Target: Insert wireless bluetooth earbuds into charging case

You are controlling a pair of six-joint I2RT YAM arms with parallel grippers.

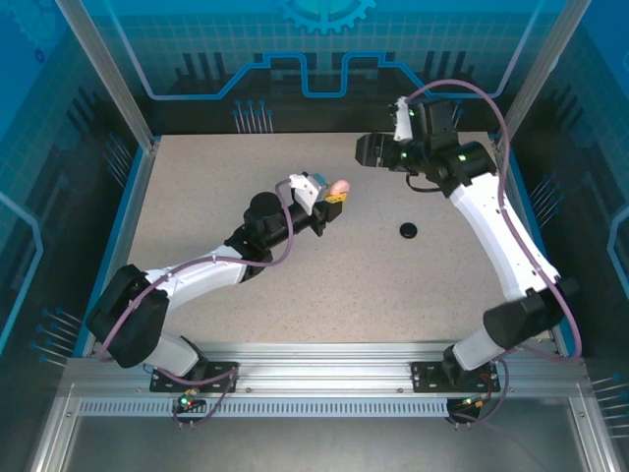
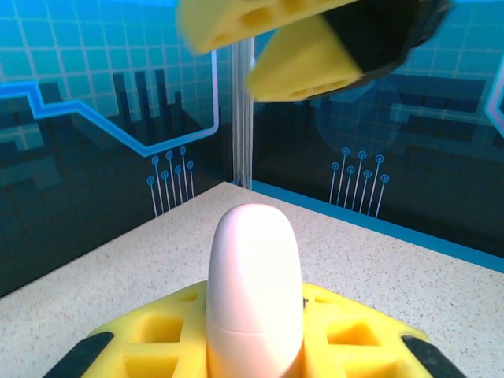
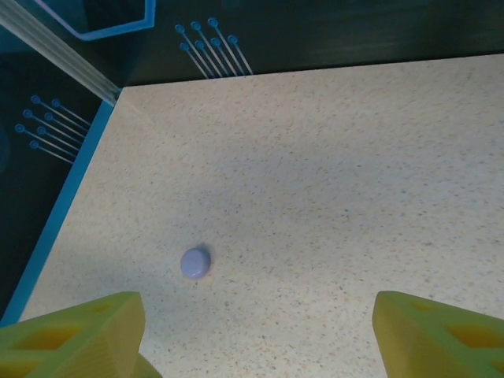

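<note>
The pink case's lid [image 2: 254, 272] is shut and the table [image 1: 354, 233] beside the black case is clear, so my left gripper should keep lowering the pink case and let it go there.
A pale pink charging case [image 1: 339, 185] with its lid closed stands upright in my left gripper [image 1: 334, 193], lifted above the middle of the table. In the left wrist view the pink case [image 2: 253, 268] rises between the yellow fingers [image 2: 150, 339], which are shut on its lower half. My right gripper [image 1: 368, 152] hovers at the back, just beyond the pink case, and its yellow fingers [image 2: 315, 55] hang overhead in the left wrist view. The right gripper [image 3: 260, 335] is open and holds nothing, high over the table. The earbuds are out of view.
A small round lilac case [image 3: 194, 263] lies closed on the speckled table [image 3: 331, 157] beneath the left arm, left of the middle. A black round case [image 1: 408, 230] lies right of centre. Glass walls enclose the table.
</note>
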